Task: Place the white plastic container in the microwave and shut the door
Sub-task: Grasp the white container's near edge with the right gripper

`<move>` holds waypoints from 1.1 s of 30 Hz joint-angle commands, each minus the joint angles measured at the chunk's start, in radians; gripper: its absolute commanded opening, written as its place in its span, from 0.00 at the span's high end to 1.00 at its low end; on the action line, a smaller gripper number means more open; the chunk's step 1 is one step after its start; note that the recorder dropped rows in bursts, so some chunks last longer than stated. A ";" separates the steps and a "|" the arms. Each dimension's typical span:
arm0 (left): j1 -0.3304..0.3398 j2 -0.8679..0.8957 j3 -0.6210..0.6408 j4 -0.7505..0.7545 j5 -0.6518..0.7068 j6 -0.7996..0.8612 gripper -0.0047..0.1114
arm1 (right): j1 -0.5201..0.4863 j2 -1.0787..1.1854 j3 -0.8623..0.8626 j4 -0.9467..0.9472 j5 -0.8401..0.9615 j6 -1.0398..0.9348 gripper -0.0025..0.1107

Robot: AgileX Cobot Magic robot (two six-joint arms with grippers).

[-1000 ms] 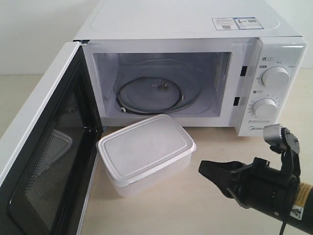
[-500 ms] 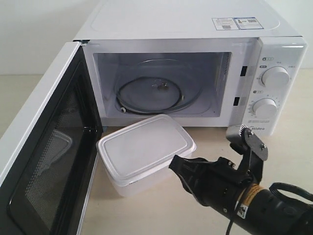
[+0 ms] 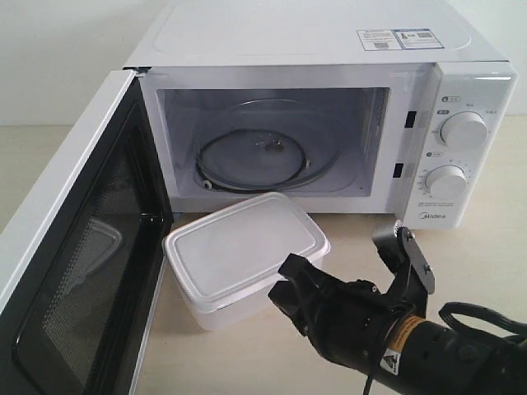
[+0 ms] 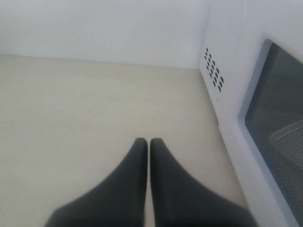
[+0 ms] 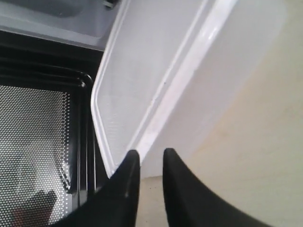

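My gripper will bring the white plastic container (image 3: 226,317) up along with its lid when it lifts by the lid's rim (image 3: 265,281), because that rim fits snugly along the container's edge.
The white plastic container (image 3: 247,247) sits lidded on the table just in front of the microwave (image 3: 329,49), whose cavity and glass turntable (image 3: 263,156) are exposed. The door (image 3: 74,247) is swung wide to the left, black mesh inner face showing. My right gripper (image 3: 286,280) lies low at the container's near right corner, jaws a narrow gap apart, nothing between them. In the right wrist view the right gripper (image 5: 150,153) almost touches the container (image 5: 156,71), beside the door (image 5: 38,142). My left gripper (image 4: 148,141) is shut over bare table, beside the door's outer window (image 4: 279,113).
Two round dials (image 3: 463,129) sit on the microwave's right panel, above my right arm (image 3: 428,346). The microwave's side vents (image 4: 213,71) are close to the left gripper. Light table (image 4: 94,104) stretches left of the door.
My right gripper has swept left and lower across the table, from beside the dials to the container's near right corner. Container, door and microwave have not moved.
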 commanded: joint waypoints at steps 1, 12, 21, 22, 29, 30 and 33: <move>-0.008 -0.003 0.004 0.001 -0.004 0.003 0.92 | 0.001 -0.004 -0.001 0.041 0.037 0.048 0.67; -0.008 -0.003 0.004 0.001 -0.004 0.003 0.92 | 0.001 0.008 -0.115 0.120 0.180 0.098 0.63; -0.008 -0.003 0.004 0.001 -0.004 0.003 0.92 | 0.001 0.105 -0.195 0.117 0.197 0.105 0.63; -0.008 -0.003 0.004 0.001 -0.004 0.003 0.92 | 0.001 0.111 -0.202 0.112 0.197 0.105 0.63; -0.008 -0.003 0.004 0.001 -0.004 0.003 0.92 | 0.001 0.115 -0.222 0.101 0.187 0.091 0.75; -0.008 -0.003 0.004 0.001 -0.004 0.003 0.92 | 0.001 0.115 -0.222 0.101 0.187 0.079 0.80; -0.008 -0.003 0.004 0.001 -0.004 0.003 0.92 | 0.001 0.115 -0.222 0.100 0.187 0.063 0.95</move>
